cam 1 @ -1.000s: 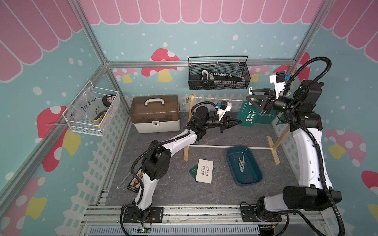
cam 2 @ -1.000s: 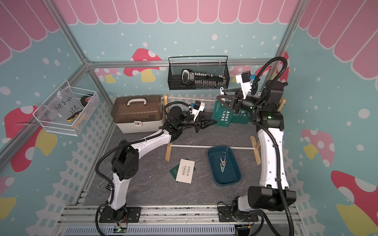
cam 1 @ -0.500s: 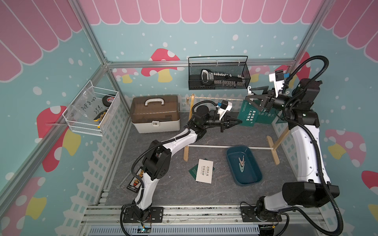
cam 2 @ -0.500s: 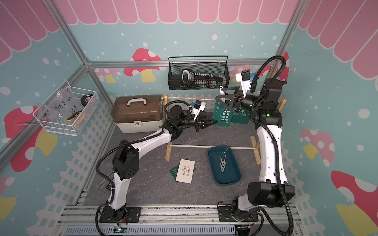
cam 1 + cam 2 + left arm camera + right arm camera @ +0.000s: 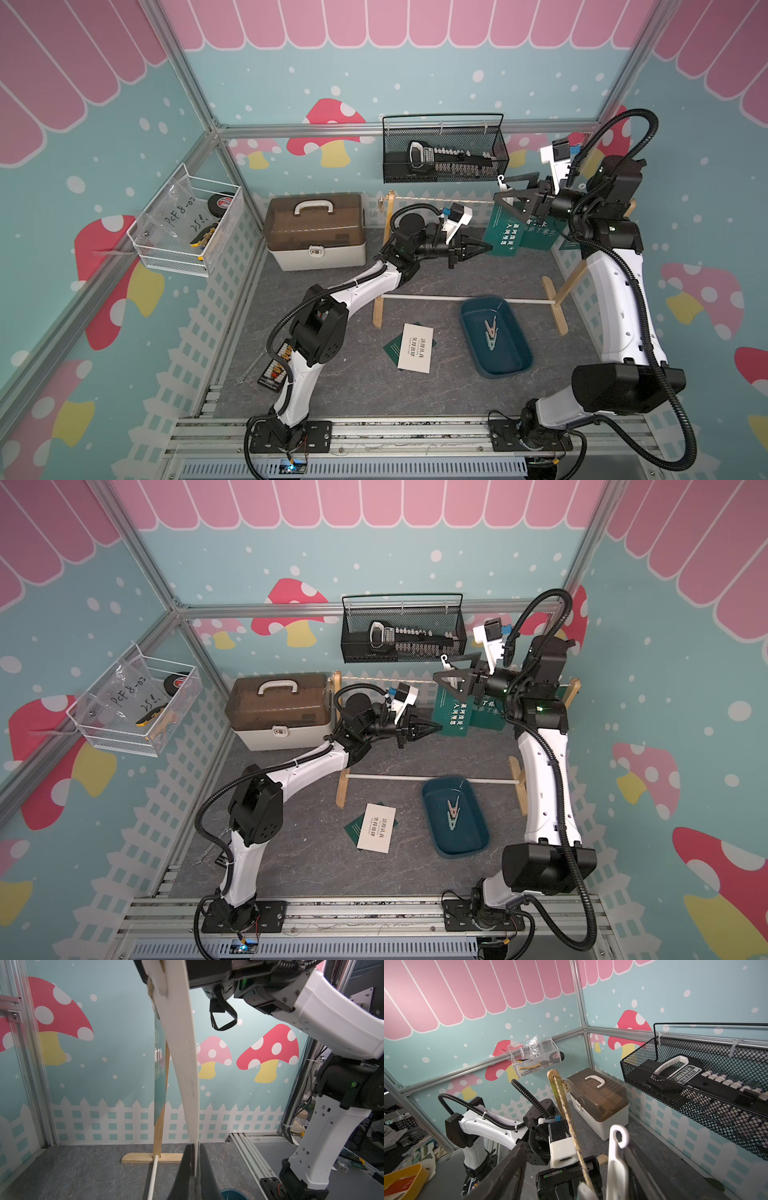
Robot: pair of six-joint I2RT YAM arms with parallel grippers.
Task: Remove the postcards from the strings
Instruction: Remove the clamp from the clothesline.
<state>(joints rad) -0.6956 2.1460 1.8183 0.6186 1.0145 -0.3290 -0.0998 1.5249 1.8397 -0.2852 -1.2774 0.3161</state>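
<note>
I can see the white clothespin (image 5: 617,1156) leaning against a finger of my right gripper, so next I center both its arms in the open fingers and squeeze before I lift it off.
The strings (image 5: 419,203) are one beige cord between two wooden posts, also visible in the right wrist view as the cord (image 5: 571,1124). Two dark green postcards (image 5: 503,232) (image 5: 536,235) hang from it. My left gripper (image 5: 484,249) (image 5: 195,1147) is shut on the lower edge of the nearer hanging card (image 5: 182,1053), seen edge-on. My right gripper (image 5: 505,191) (image 5: 574,1147) is open and straddles the cord above that card. A white clothespin (image 5: 616,1159) leans against one of its fingers. A white postcard (image 5: 415,347) lies on the floor over a green one (image 5: 392,347).
A blue tray (image 5: 507,361) holding clothespins (image 5: 490,330) sits on the floor below the rack's white rod (image 5: 436,298). A brown-lidded toolbox (image 5: 316,232) stands at the back left. A black wire basket (image 5: 444,153) hangs on the back wall close to the right gripper.
My right gripper's jaws have stayed open at the cord and the arm has shifted slightly. The left gripper stays shut on the card's lower edge.
</note>
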